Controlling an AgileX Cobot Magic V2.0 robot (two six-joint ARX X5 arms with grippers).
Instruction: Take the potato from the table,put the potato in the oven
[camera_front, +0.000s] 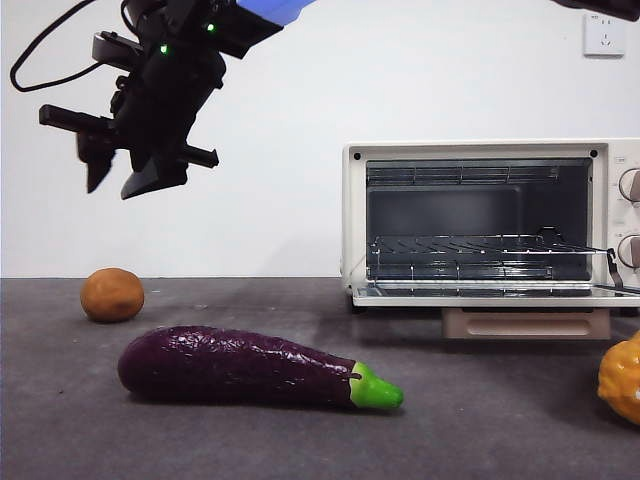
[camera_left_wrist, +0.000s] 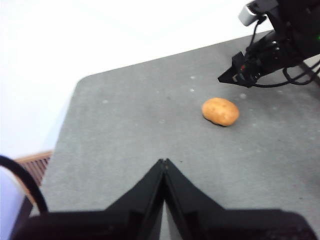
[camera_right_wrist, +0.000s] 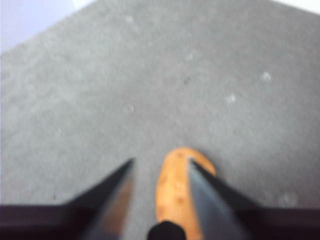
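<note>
The wire rack (camera_front: 480, 243) sticks out over the lowered door, so the rack will slide back in with the potato when the robot pushes the door up.
The potato (camera_front: 112, 295) lies on the dark grey table (camera_front: 480, 430) at the far left, well apart from the oven (camera_front: 480, 149). The oven's door (camera_front: 490, 292) hangs open and its wire rack is bare. My right gripper (camera_front: 125, 185) hangs open in the air above the potato without touching it. In the right wrist view the potato (camera_right_wrist: 175, 195) shows below the open right gripper (camera_right_wrist: 161, 161), partly behind one jaw. My left gripper (camera_left_wrist: 164, 161) is shut and empty. It looks across the table at the potato (camera_left_wrist: 220, 111) and at the right gripper (camera_left_wrist: 230, 75) beyond.
A long purple eggplant (camera_front: 235, 366) lies in front of the potato, toward the table's middle. A bumpy yellow-orange item (camera_front: 622, 378) sits at the right edge. The left arm shows only as a dark tip (camera_front: 600, 5) at the top right corner.
</note>
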